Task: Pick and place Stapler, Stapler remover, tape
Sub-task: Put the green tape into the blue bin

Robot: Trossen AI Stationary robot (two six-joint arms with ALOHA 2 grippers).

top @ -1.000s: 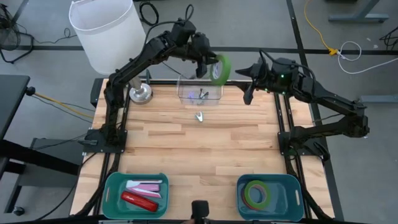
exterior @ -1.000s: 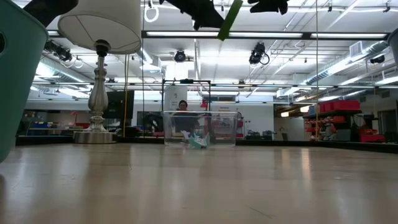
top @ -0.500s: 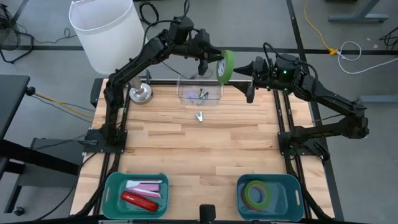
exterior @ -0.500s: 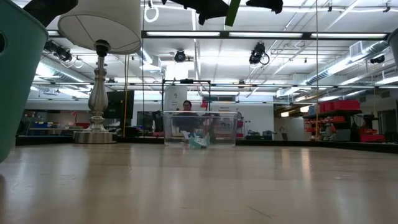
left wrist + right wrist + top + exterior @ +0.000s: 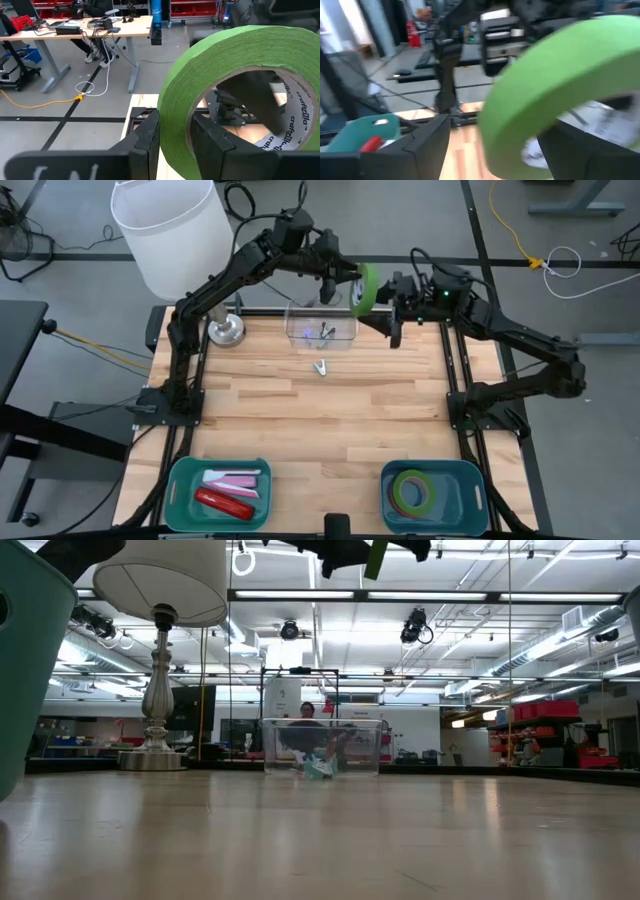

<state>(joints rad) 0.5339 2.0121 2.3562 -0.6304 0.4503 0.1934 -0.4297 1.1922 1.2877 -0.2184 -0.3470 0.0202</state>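
Observation:
The teal bin with tape rings point(image 5: 440, 498) is a long way from my left gripper, so next my right gripper takes hold of the green tape's side point(image 5: 367, 302) before my left gripper opens.
My left gripper point(image 5: 345, 283) holds a green ring of tape point(image 5: 366, 287) high over the table's far edge, above a clear box point(image 5: 322, 325). The tape fills the right half of the left wrist view point(image 5: 225, 65). Close on its right, my right gripper point(image 5: 391, 315) is open, a finger on either side of the ring point(image 5: 545, 85); I see no touch. A small metal stapler remover point(image 5: 321, 367) lies on the wood in front of the box. A red stapler point(image 5: 222, 502) lies in the near left teal bin point(image 5: 180, 480). My left gripper has the tape ring's wall point(image 5: 175, 125) pinched, one finger point(image 5: 210, 142) inside the open centre and one finger point(image 5: 145, 142) outside. The fingers come nearly level from the table's left. The ring stands on edge, lifted well clear of the box and table.
A white-shaded lamp point(image 5: 170, 230) stands at the far left corner. The near right teal bin point(image 5: 470, 480) holds more tape rings point(image 5: 413, 490). The clear box holds small items. A person shows in the room behind the box point(image 5: 307, 712).
My right gripper has gone toward the table's left, up to the held tape, and turned about its wrist. My left gripper has tipped up slightly, and the green ring stands more upright than before.

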